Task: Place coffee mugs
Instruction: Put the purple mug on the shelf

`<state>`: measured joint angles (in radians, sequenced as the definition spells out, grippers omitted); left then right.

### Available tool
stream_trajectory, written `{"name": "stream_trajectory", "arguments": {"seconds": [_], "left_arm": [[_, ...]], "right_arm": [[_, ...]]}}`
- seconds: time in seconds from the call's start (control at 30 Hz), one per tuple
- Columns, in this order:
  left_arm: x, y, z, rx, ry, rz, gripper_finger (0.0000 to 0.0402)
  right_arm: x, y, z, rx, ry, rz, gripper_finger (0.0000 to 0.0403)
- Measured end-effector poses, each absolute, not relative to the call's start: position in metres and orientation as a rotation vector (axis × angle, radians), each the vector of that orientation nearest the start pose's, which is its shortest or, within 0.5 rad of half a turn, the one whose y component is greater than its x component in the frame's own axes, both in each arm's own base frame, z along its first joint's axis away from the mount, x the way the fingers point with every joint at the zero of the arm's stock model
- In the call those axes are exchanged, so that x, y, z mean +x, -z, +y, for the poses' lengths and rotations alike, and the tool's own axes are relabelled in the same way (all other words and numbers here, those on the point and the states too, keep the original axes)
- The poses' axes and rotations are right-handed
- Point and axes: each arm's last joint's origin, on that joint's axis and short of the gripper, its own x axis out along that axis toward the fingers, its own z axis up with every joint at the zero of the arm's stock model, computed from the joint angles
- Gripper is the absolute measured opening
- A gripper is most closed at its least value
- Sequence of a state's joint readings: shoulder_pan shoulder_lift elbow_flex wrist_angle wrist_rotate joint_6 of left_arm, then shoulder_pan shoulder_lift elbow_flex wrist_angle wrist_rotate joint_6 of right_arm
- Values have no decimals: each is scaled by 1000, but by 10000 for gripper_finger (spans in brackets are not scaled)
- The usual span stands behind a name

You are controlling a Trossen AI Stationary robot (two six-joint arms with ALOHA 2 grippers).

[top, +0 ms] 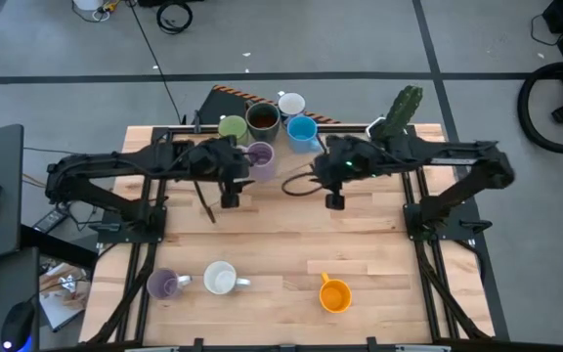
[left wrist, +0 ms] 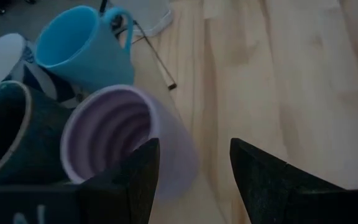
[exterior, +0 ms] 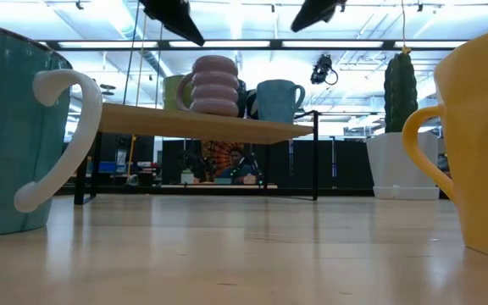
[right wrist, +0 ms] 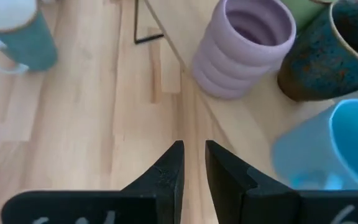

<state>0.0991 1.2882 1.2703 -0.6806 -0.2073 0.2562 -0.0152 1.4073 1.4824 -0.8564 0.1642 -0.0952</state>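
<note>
The open fingers of my left gripper are lined up across the ribbed purple mug's near side (top: 264,172). I go on down until one finger is inside the mug's opening (top: 261,154), and then close them.
A low wooden shelf (top: 274,147) stands at the table's far side. On it stand a ribbed purple mug (top: 259,154) (exterior: 214,85), a green mug (top: 231,126), a dark brown mug (top: 262,118), a white mug (top: 291,103) and a blue mug (top: 302,130). Near the table's near edge stand a second purple mug (top: 164,284), a mug that is white inside and teal outside (top: 221,279) (right wrist: 17,31), and an orange mug (top: 334,294). My left gripper (top: 230,198) (left wrist: 194,165) hovers open, just on the near side of the ribbed purple mug (left wrist: 114,134). My right gripper (top: 334,200) (right wrist: 194,163) hangs slightly open above the bare table, on the near side of the shelf's right end.
A white pot with a cactus (top: 399,115) stands at the table's far right, beside the shelf. The low view shows both grippers high above the table top. Bare wood (top: 281,244) lies between the shelf and the three near mugs.
</note>
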Motion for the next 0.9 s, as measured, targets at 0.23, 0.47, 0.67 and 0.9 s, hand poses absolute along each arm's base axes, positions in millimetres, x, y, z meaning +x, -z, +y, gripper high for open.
{"name": "stream_trajectory", "arguments": {"seconds": [0.23, 0.47, 0.67, 0.9], "left_arm": [[280, -354, 47, 283, -217, 774, 203], [299, -362, 59, 272, -185, 826, 203], [313, -354, 67, 254, -188, 887, 203], [315, -346, 68, 249, -179, 940, 172]], "right_arm": [[257, -353, 0, -119, 150, 703, 70], [244, -338, 11, -98, 169, 695, 70], [244, -331, 19, -91, 145, 696, 70], [244, -330, 23, -93, 162, 689, 70]]}}
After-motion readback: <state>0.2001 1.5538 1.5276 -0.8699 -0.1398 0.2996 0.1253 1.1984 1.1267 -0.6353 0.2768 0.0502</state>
